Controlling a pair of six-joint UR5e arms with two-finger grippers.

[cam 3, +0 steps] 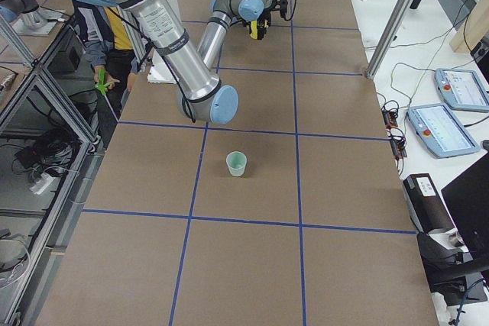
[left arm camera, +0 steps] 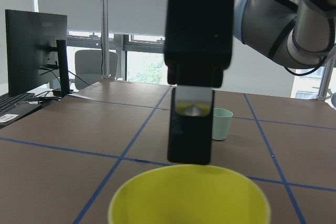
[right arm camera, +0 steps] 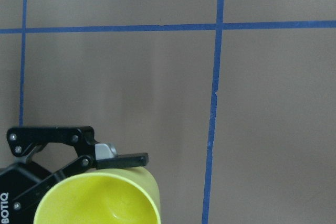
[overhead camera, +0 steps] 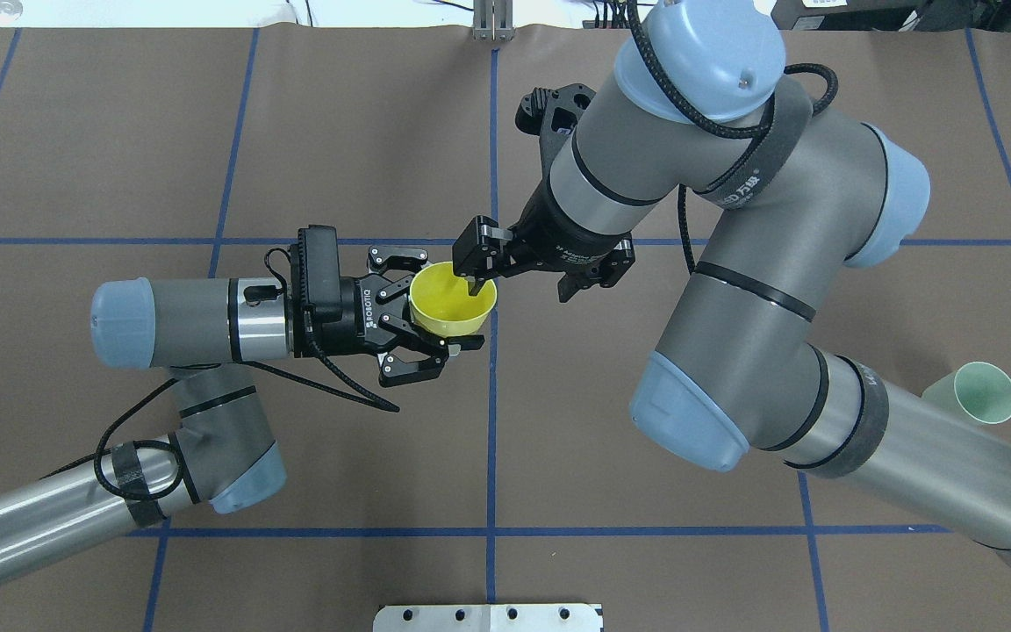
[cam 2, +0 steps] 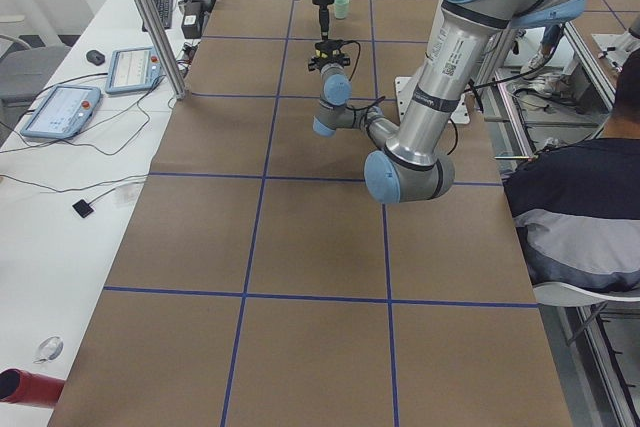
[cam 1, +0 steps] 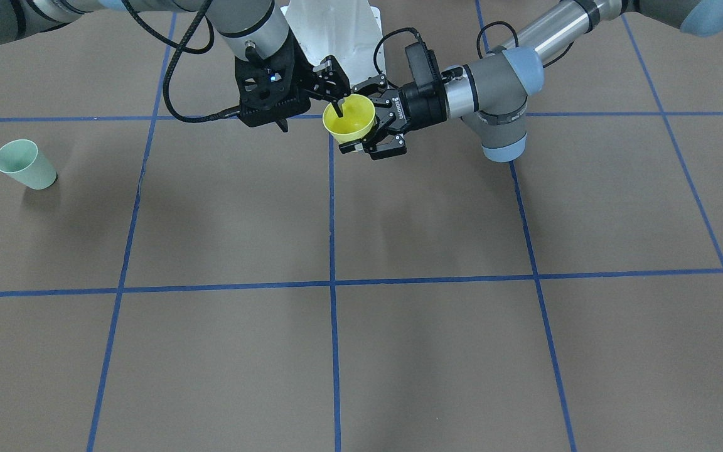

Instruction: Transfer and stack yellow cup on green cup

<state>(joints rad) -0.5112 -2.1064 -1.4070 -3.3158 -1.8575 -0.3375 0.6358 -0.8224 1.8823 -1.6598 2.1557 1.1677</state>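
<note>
The yellow cup (cam 1: 349,119) will fit inside the green cup with its own rim standing above when I lower it, because the green cup's opening (cam 1: 16,156) is open and flared.
The yellow cup (cam 1: 350,120) is held upright in the air over the table's middle, close to the robot's base. My left gripper (cam 1: 354,117) is shut on its sides from the left, one finger (right arm camera: 122,158) pressing just under the rim. From above, my right gripper (overhead camera: 523,286) stands open over the cup's far wall, with one finger (overhead camera: 477,283) still above the yellow cup's opening (overhead camera: 446,309) and the other outside. The green cup (cam 1: 24,164) stands upright and alone on the table, far out on my right side, and shows as the green cup (overhead camera: 984,393) beside my right forearm.
Blue tape lines divide the brown table (cam 1: 437,213) into squares. A white base plate (cam 1: 336,31) sits between the arms. A seated person (cam 2: 585,207) is at the robot's side of the table, and pendants (cam 3: 451,127) lie on a white bench beyond the far edge.
</note>
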